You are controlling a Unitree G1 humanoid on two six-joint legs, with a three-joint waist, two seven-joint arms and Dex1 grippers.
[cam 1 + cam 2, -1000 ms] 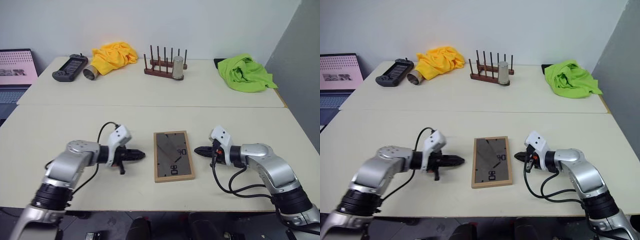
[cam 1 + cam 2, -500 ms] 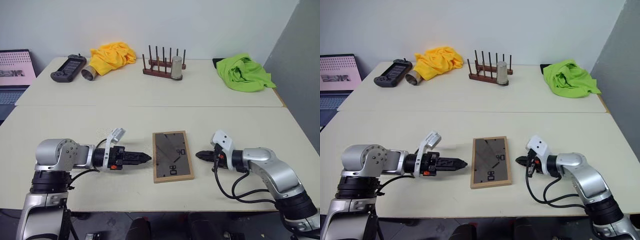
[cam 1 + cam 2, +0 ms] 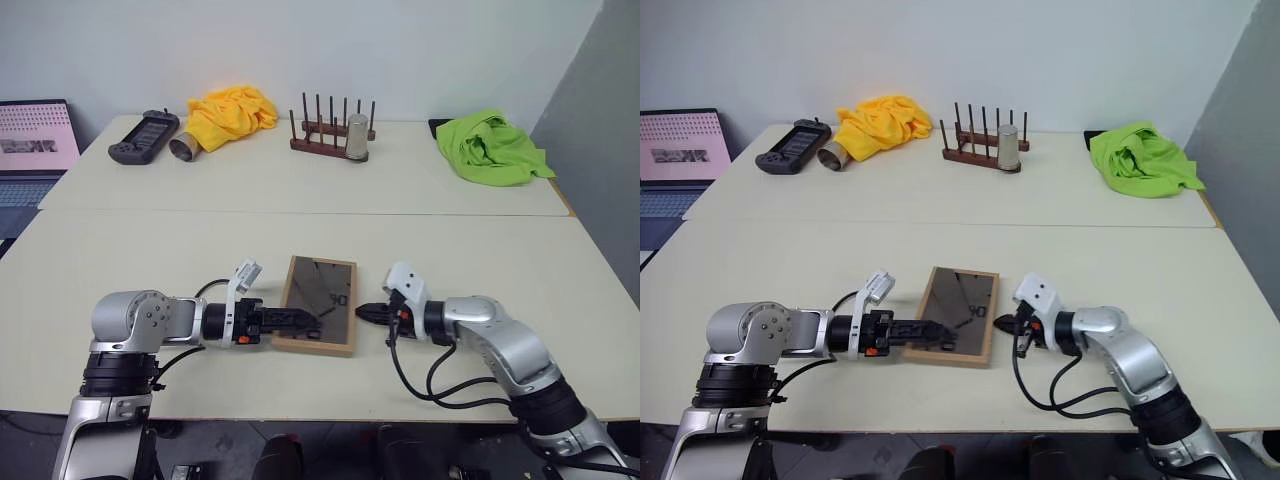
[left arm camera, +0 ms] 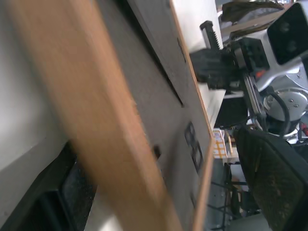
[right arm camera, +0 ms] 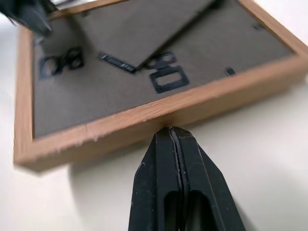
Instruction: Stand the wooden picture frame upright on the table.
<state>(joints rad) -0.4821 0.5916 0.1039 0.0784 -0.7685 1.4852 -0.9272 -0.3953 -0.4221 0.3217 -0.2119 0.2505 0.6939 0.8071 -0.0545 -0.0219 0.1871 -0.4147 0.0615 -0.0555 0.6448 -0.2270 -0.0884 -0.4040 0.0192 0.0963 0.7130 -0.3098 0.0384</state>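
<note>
The fold-out stand (image 3: 315, 283) is flat against the frame's panel, so the left gripper should hold the frame's edge (image 4: 113, 127) tight between its fingers while the right gripper swings the stand open.
The wooden picture frame (image 3: 325, 298) lies on the table (image 3: 150, 262) near the front edge, its dark grey panel with a fold-out stand and small clips (image 5: 144, 72) facing up. My left gripper (image 3: 302, 322) is open, and the frame's left edge (image 4: 110, 130) sits between its fingers; one black finger (image 4: 53, 207) shows under that edge. My right gripper (image 3: 362, 313) is shut, its tip (image 5: 171, 132) pressed against the frame's right edge. It also appears across the frame in the left wrist view as the right gripper (image 4: 214, 67).
On the far table stand a dark peg rack (image 3: 322, 140) with a metal cup (image 3: 357, 137), a yellow cloth (image 3: 232, 110), a lying cup (image 3: 182, 148), a game controller (image 3: 140, 138) and a green cloth (image 3: 490, 148). A laptop (image 3: 30, 135) sits at far left.
My right gripper moved left and pushed the frame toward the left gripper, turning it slightly. The left gripper rolled and opened, and the frame's left edge now lies between its fingers.
</note>
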